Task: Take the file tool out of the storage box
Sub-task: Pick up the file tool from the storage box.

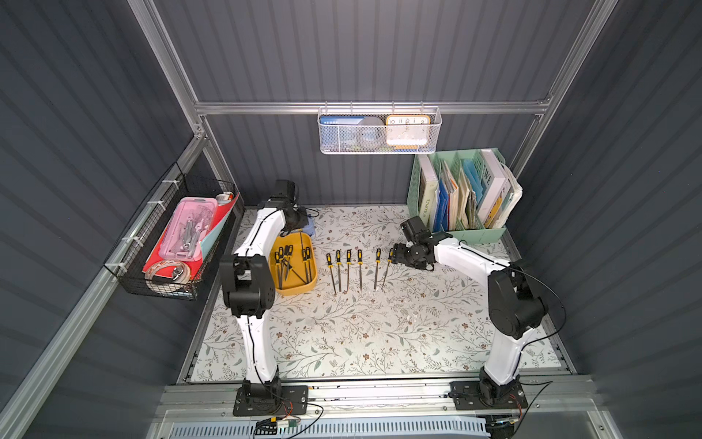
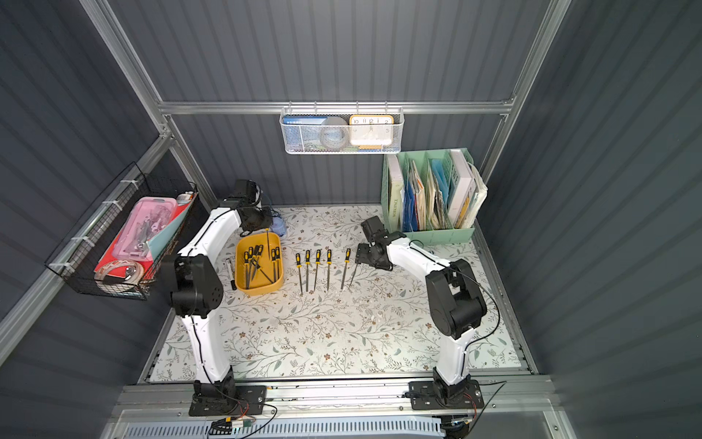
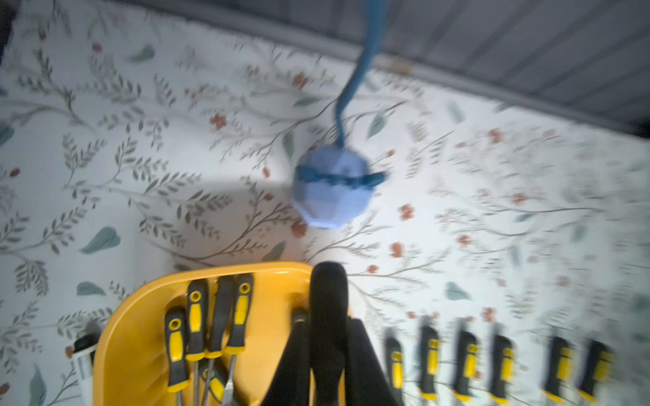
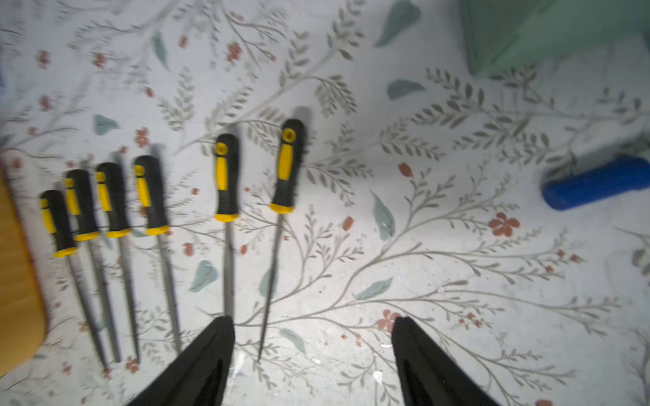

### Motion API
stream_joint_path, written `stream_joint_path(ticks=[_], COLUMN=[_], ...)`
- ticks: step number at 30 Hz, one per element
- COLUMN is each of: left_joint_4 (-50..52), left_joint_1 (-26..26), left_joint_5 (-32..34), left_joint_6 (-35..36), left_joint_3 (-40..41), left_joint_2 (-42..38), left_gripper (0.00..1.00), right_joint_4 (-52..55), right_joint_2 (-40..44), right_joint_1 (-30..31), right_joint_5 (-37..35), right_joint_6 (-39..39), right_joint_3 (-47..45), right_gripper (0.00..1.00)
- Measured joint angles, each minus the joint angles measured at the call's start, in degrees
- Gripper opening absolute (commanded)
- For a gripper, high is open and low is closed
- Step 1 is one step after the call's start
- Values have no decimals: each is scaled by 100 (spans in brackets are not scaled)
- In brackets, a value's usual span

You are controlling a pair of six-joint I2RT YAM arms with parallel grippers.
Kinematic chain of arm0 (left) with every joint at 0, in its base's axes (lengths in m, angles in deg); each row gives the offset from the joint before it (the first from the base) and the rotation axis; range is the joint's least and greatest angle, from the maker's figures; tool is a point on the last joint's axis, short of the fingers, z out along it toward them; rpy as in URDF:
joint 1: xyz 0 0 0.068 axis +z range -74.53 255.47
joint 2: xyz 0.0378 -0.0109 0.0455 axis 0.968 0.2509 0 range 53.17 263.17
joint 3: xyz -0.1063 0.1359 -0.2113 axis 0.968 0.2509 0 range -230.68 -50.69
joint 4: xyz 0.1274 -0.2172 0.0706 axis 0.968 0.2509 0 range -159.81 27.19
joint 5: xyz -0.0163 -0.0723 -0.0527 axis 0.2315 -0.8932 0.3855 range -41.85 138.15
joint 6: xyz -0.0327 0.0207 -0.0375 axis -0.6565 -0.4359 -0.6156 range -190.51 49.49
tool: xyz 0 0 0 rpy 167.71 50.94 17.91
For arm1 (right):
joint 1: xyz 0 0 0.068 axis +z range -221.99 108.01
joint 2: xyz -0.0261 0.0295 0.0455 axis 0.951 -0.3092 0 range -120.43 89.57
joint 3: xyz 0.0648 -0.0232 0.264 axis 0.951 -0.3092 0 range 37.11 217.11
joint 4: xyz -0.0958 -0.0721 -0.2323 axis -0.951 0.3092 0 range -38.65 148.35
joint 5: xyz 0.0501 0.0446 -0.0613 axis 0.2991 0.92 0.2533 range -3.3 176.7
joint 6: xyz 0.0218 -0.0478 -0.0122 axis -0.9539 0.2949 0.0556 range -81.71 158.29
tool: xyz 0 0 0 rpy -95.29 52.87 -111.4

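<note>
The file's blade hangs down, so the left gripper keeps on toward the right gripper's open, empty fingers and lets go of the file once they hold it.
The mustard-yellow storage box sits at the table's left and holds several black-and-yellow files. My left gripper hangs over the box's far end, shut on the black handle of a file tool. The thin blade of that file slants down toward the box. Several more files lie in a row on the mat to the right of the box. My right gripper hovers open over the right end of that row, holding nothing.
A pale blue ball on a blue strap lies just behind the box. A mint-green file organiser stands at the back right, with a blue cylinder near it. A black wire basket hangs on the left wall. A marker lies left of the box.
</note>
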Motion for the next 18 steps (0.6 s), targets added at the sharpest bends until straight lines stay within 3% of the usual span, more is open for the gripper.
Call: stream_joint_path(ticks=[5,9,18], left_joint_4=[-1576,-2649,-3346], left_joint_1=[-85,-328,-1023], left_joint_5=[-1093,-1779,-2337], left_joint_6=[-315,-691,-1062], left_joint_3=[772,1276,1296], left_joint_2=[-944,-1016,-804], left_gripper=[0,0,0], right_joint_4=[-275,-385,-98], right_joint_2=[201,79,-815], right_joint_1=[-101,-22,551], right_joint_5=[1357,2107,2398], right_joint_6=[79,-76,-205], right_joint_3=[713,1491,3126], right_gripper=[71,64,58])
